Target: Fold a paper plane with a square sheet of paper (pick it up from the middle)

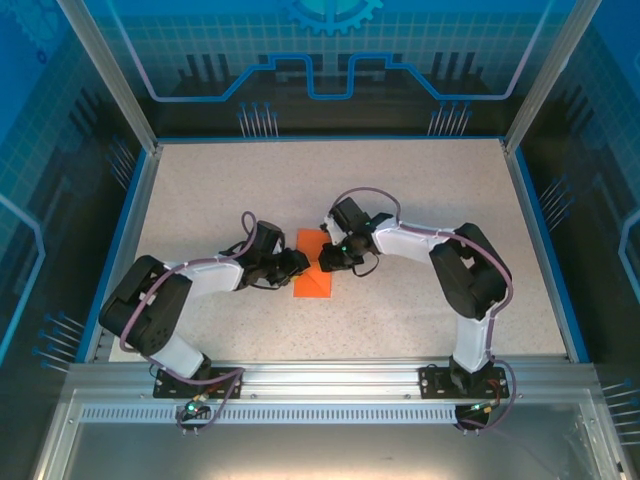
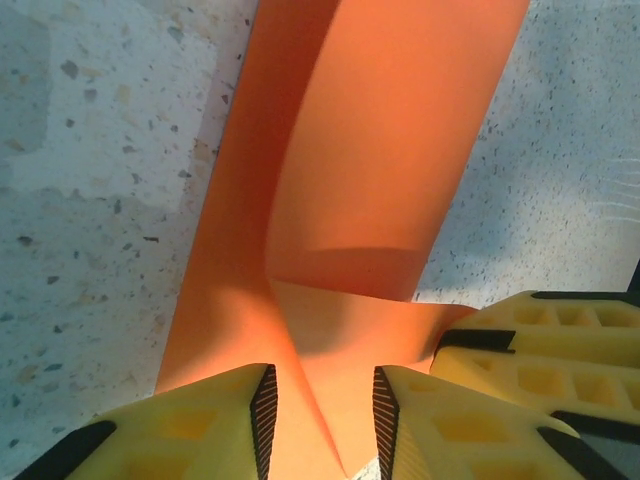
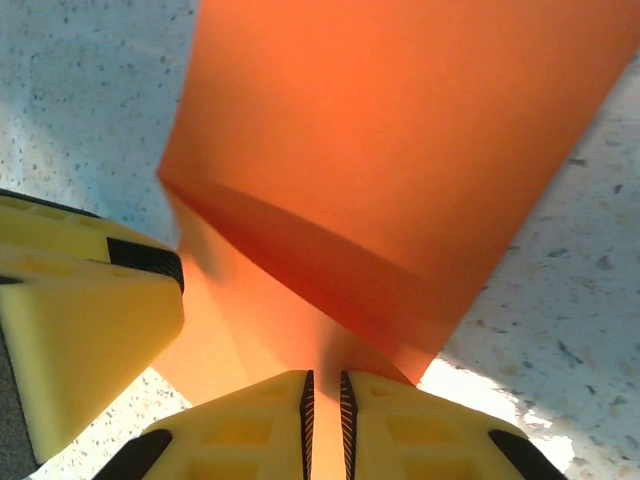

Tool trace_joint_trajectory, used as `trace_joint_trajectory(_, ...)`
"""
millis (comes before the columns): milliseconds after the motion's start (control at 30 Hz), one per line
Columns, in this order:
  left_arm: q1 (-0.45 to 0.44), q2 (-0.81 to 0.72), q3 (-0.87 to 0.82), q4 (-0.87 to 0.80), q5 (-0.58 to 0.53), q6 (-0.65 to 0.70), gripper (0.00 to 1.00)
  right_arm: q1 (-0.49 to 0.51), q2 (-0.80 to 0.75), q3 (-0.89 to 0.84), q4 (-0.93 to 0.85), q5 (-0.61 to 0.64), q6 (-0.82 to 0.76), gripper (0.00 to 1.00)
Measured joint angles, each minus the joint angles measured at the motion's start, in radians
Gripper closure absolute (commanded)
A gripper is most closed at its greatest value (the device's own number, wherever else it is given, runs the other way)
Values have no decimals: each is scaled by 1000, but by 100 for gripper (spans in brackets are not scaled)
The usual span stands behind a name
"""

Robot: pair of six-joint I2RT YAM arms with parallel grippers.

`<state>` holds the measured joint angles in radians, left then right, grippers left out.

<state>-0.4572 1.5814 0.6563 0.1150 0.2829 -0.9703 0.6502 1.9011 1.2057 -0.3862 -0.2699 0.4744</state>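
The robot's left hand should grab the sheet's edge and flip the sheet over before the next fold, because the orange sheet's folded corner (image 2: 362,335) lies on the sheet's upper side.
The orange square sheet of paper (image 1: 316,282) lies folded in the middle of the table as an upright strip, with no paper plane shape to it. Both grippers meet over its middle. My left gripper (image 1: 298,263) comes in from the left. In its wrist view the jaws (image 2: 320,415) stand apart astride a raised crease and corner of the sheet (image 2: 380,150). My right gripper (image 1: 326,257) comes in from the right. Its jaws (image 3: 324,425) stand slightly apart over the paper (image 3: 400,130), and a flap lifts in front of them.
The speckled table (image 1: 420,200) has a blue rim and glass walls on three sides. The two grippers are nearly touching. A right finger (image 2: 560,345) stands beside the left jaws, and a left finger (image 3: 85,320) beside the right jaws.
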Motion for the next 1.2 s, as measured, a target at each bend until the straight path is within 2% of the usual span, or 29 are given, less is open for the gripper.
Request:
trace_joint_trajectory(200, 0, 34, 0, 39, 23, 0, 63, -13, 14, -6, 22, -17, 19, 83)
trace_joint_trajectory(533, 0, 89, 5, 110, 55, 0, 69, -19, 20, -29, 48, -48, 39, 85)
trace_joint_trajectory(867, 0, 88, 6, 143, 62, 18, 90, -48, 13, -57, 67, -53, 58, 84)
trace_joint_trajectory(1067, 0, 3, 35, 39, 33, 95, 94, -85, -100, -103, 66, -27, 77, 79)
trace_joint_trajectory(1200, 0, -107, 137, -190, -69, 197, 94, -101, -214, -123, 69, 32, 88, 71)
